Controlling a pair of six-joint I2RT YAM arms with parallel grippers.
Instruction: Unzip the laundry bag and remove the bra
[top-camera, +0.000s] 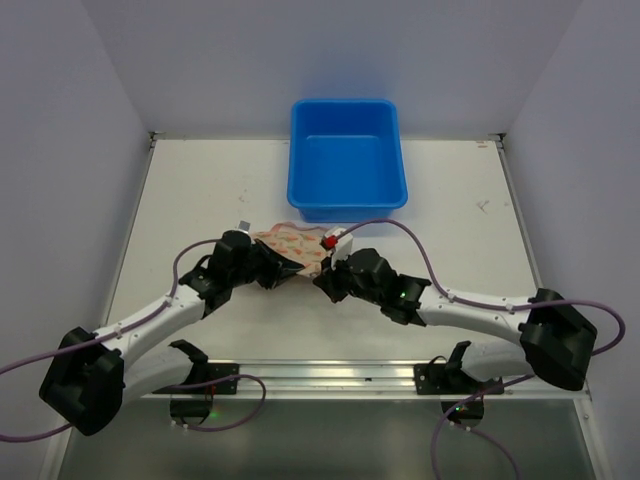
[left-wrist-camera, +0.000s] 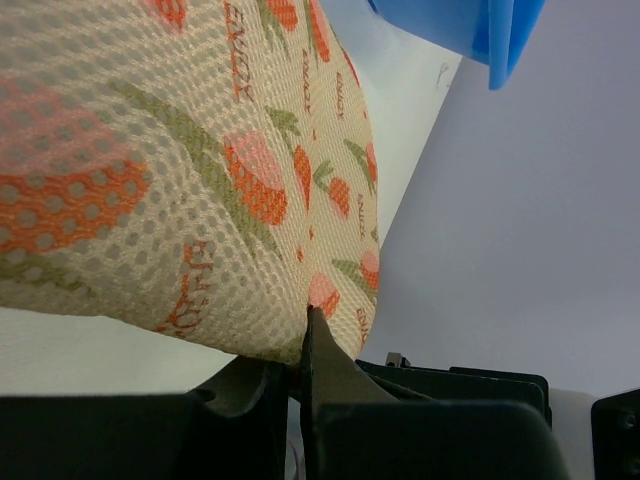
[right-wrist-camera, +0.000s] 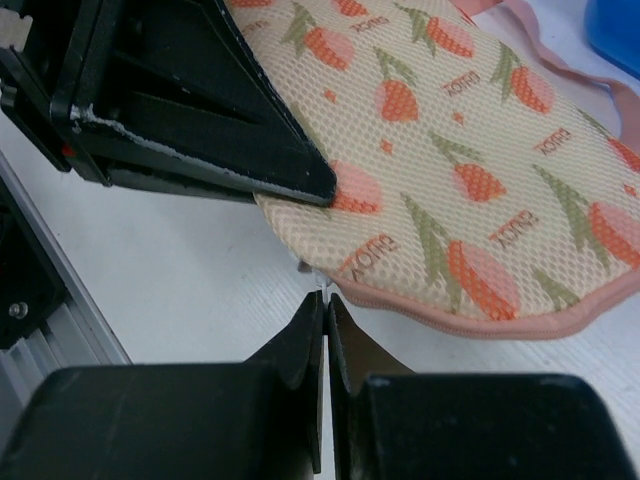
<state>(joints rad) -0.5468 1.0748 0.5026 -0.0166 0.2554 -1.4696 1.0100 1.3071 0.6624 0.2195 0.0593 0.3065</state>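
Note:
My left gripper is pinching the bag close beside the zip pull (right-wrist-camera: 312, 270), so it should open and take the edging farther away while my right gripper keeps hold of the pull.
The laundry bag (top-camera: 291, 245), cream mesh with an orange-pink print and pink zip edging, is held up above the table in front of the blue tub. My left gripper (top-camera: 283, 268) is shut on the bag's near edge; the left wrist view shows the fabric (left-wrist-camera: 200, 170) pinched between its fingers (left-wrist-camera: 305, 322). My right gripper (top-camera: 322, 282) is shut on the small pale zip pull (right-wrist-camera: 322, 285) at the bag's pink edging (right-wrist-camera: 450, 318). The left fingers (right-wrist-camera: 210, 120) rest on the bag in the right wrist view. The bra is hidden.
A blue plastic tub (top-camera: 347, 160) stands just behind the bag, and its rim also shows in the left wrist view (left-wrist-camera: 495, 35). A pink loop (right-wrist-camera: 545, 50) trails from the bag's far side. The metal rail (top-camera: 320, 375) runs along the near edge.

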